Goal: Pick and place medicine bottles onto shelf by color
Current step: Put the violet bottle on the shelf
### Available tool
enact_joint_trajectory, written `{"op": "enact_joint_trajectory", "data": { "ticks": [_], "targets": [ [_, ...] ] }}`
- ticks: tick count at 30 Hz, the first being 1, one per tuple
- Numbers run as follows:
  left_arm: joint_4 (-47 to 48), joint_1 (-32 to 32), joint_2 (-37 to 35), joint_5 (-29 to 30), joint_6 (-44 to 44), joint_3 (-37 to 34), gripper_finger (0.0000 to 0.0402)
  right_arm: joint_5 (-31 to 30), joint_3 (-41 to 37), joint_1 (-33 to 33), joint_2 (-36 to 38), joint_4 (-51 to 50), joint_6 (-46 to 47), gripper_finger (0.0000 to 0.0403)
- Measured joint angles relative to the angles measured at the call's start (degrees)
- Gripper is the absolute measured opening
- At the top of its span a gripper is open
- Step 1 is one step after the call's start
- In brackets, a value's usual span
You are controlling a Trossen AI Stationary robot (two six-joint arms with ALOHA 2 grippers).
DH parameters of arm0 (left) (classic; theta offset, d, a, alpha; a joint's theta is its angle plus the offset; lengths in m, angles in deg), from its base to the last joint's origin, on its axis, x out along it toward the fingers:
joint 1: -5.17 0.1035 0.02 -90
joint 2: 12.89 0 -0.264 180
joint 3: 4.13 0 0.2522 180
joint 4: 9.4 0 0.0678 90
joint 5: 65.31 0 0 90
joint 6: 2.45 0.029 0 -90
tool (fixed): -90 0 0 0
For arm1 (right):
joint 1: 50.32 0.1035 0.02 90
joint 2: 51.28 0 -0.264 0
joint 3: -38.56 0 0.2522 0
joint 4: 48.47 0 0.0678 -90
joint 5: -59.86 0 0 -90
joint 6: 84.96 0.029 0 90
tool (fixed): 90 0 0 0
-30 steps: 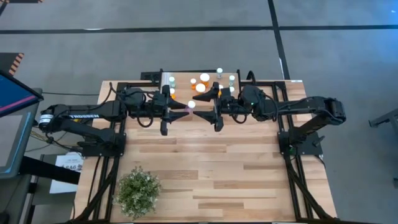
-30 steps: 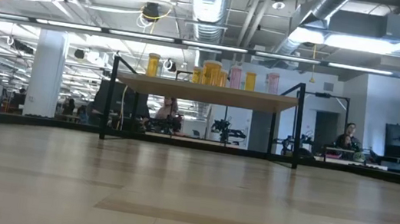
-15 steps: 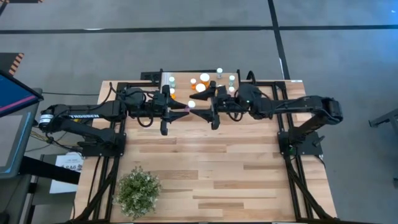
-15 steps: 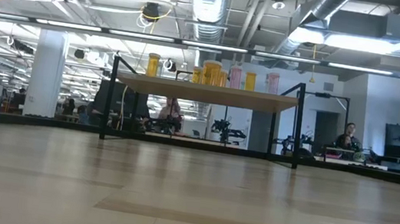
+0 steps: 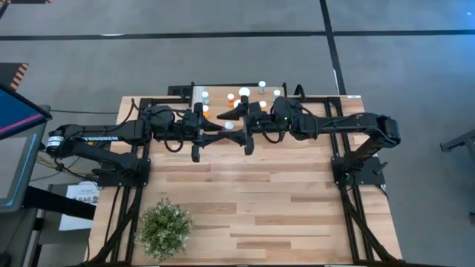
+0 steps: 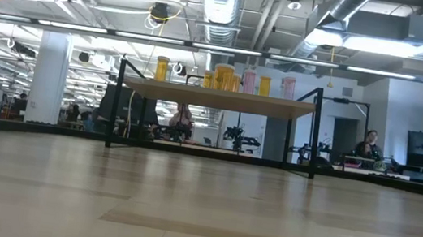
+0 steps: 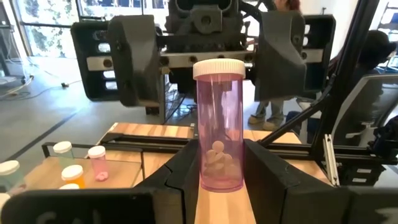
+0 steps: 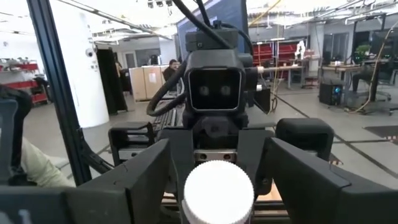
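Observation:
My right gripper should grab the bottle just under its white cap (image 7: 219, 85) while my left gripper is around the pink bottle's lower body (image 7: 221, 167). The bottle should go on the shelf after that.
A pink see-through medicine bottle (image 7: 219, 130) with a white cap (image 5: 229, 125) stands upright in the air just on the near side of the shelf (image 5: 220, 94), with my left gripper (image 5: 223, 127) shut on it. My right gripper (image 5: 237, 123) faces it from the table's right, open. Its two fingers (image 7: 127, 59) stand apart on either side of the cap (image 8: 217, 190). Several orange, pink and teal bottles (image 5: 244, 93) stand on the shelf (image 6: 218, 98). My left gripper pinches the pink bottle's lower body (image 7: 208, 177) between its two fingers (image 7: 273, 180). The fingers lie level and point toward the table's right. The bottle stands upright above them, cap up, lifted clear of the table.
A green bushy plant (image 5: 165, 226) sits at the table's near left. The shelf's black legs (image 6: 314, 132) and the black frame rails run along the far edge. The wide wooden tabletop (image 5: 260, 200) lies bare in front of the arms.
My right gripper has moved toward the table's left, up to the bottle that my left gripper holds, and its open fingers now flank the cap. The bottle has stayed where it was.

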Motion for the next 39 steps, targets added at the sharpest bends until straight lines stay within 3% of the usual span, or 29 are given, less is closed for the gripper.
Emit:
{"op": "enact_joint_trajectory", "data": {
  "ticks": [10,23,34,39],
  "targets": [
    [-0.21,-0.02,0.00,-0.01,0.00,0.00,0.0093,1.47,0.00,0.07,-0.04,-2.40,0.20,0.0251],
    [-0.19,-0.02,-0.02,-0.09,0.00,0.00,0.0093,4.74,-0.04,-0.02,0.31,-3.64,1.66,0.0161],
    [-0.19,-0.02,-0.04,-0.01,0.02,0.09,0.0093,5.44,-0.11,-0.07,2.69,-7.01,1.65,0.0239],
    [-0.16,-0.02,-0.03,0.09,0.02,0.09,0.0093,5.46,-0.11,-0.39,3.82,-9.46,1.40,0.0248]
  ]
}}
